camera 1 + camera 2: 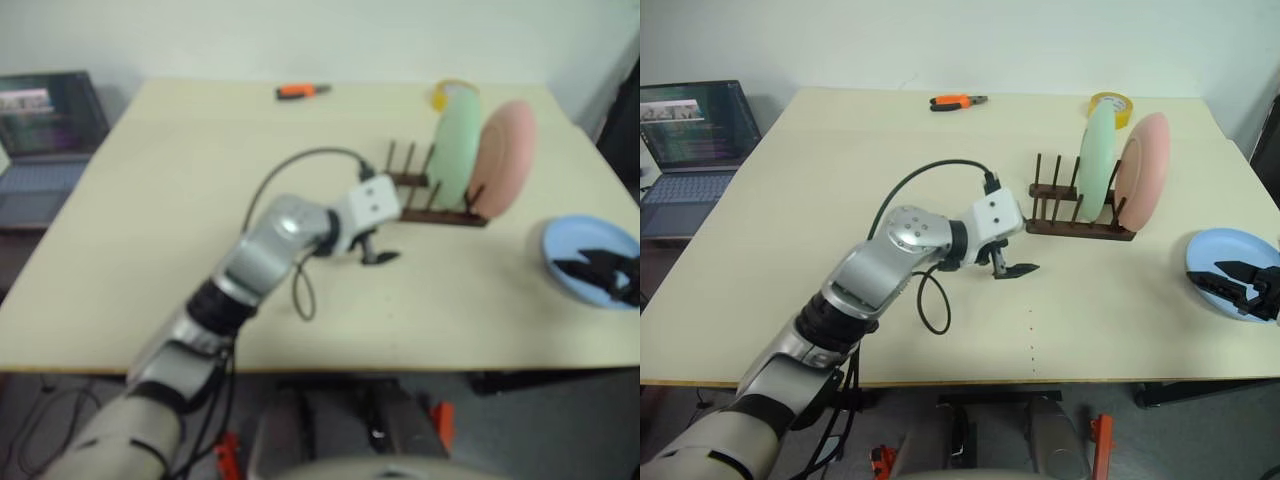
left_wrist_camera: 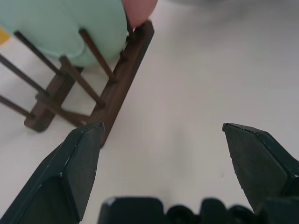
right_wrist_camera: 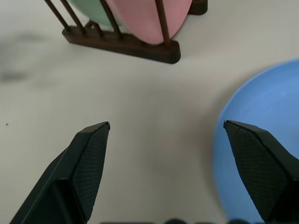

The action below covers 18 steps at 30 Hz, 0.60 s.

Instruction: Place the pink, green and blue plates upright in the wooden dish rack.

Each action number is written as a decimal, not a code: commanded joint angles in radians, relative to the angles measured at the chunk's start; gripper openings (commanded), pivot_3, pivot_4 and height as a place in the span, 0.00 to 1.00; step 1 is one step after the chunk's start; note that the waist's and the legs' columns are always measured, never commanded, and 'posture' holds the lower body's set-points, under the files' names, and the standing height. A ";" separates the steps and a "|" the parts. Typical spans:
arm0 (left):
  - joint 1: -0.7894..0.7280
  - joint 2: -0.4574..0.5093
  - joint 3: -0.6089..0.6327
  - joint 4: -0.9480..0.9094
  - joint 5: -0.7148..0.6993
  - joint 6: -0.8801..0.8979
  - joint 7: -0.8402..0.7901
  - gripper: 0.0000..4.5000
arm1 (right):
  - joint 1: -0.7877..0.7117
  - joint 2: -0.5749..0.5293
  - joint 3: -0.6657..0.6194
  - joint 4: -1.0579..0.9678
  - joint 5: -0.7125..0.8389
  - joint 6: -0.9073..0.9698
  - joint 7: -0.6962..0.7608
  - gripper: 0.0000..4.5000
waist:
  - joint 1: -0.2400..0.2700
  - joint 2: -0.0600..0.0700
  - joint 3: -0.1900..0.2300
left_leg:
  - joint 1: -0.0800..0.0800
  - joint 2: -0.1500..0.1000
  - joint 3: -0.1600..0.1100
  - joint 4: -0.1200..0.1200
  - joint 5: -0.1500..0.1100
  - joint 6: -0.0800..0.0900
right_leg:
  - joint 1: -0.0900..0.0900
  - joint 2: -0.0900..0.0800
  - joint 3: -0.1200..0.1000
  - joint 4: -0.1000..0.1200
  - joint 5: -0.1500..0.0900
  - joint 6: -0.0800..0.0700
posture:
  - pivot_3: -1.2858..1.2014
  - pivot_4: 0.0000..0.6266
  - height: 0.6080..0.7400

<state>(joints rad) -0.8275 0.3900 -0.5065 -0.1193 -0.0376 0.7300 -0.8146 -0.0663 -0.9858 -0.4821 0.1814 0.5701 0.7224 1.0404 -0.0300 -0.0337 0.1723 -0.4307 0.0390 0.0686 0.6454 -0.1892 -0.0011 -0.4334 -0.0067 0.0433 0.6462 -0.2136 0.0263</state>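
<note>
The open fingers of my right gripper are over both sides of the blue plate's edge (image 3: pixel 215 144), so I should keep moving them down until they get to that edge (image 3: pixel 217 179), then close them.
The wooden dish rack (image 1: pixel 1080 226) stands on the table right of centre. The green plate (image 1: pixel 1098 160) and the pink plate (image 1: pixel 1143 170) stand upright in it, side by side, the pink one at the rack's right end. The blue plate (image 1: pixel 1228 260) lies flat near the table's right edge. My left gripper (image 1: pixel 1013 268) hovers open just in front of the rack's left end (image 2: pixel 117 88), holding nothing. My right gripper (image 1: pixel 1222 276) is open over the blue plate's (image 3: pixel 261 154) near side, with one finger above the plate and the other above bare table.
A laptop (image 1: pixel 695 130) sits off the table's left side. Orange pliers (image 1: pixel 958 101) and a yellow tape roll (image 1: pixel 1110 103) lie along the far edge. A black cable (image 1: pixel 930 300) loops from my left arm onto the table.
</note>
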 commanded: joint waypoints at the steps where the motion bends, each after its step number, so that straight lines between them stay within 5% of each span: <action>1: -0.008 -0.010 0.012 -0.021 0.015 -0.016 0.011 1.00 | 0.005 0.007 0.043 -0.039 -0.060 -0.055 -0.044 0.95 | -0.002 0.000 0.000 | 0.000 0.000 0.000 0.000 0.000 0.000 | 0.000 0.000 0.000 0.000 0.000 0.000 | 0.52 0.24 1.00; 18: -0.003 -0.016 0.015 -0.026 0.024 -0.014 0.018 1.00 | -0.068 0.014 0.164 0.083 -0.221 -0.145 -0.153 0.95 | -0.002 0.000 0.000 | 0.000 -0.001 0.000 0.000 0.000 0.000 | 0.000 0.000 0.000 0.000 0.000 0.000 | 0.52 0.24 1.00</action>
<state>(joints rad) -0.8187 0.3768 -0.5065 -0.1166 -0.0258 0.7295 -0.7984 -0.1110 -0.9669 -0.3179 0.2533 0.3710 0.5976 0.9081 -0.0317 -0.0333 0.1720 -0.4305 0.0381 0.0683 0.6458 -0.1892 -0.0010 -0.4330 -0.0073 0.0435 0.6465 -0.2135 0.0263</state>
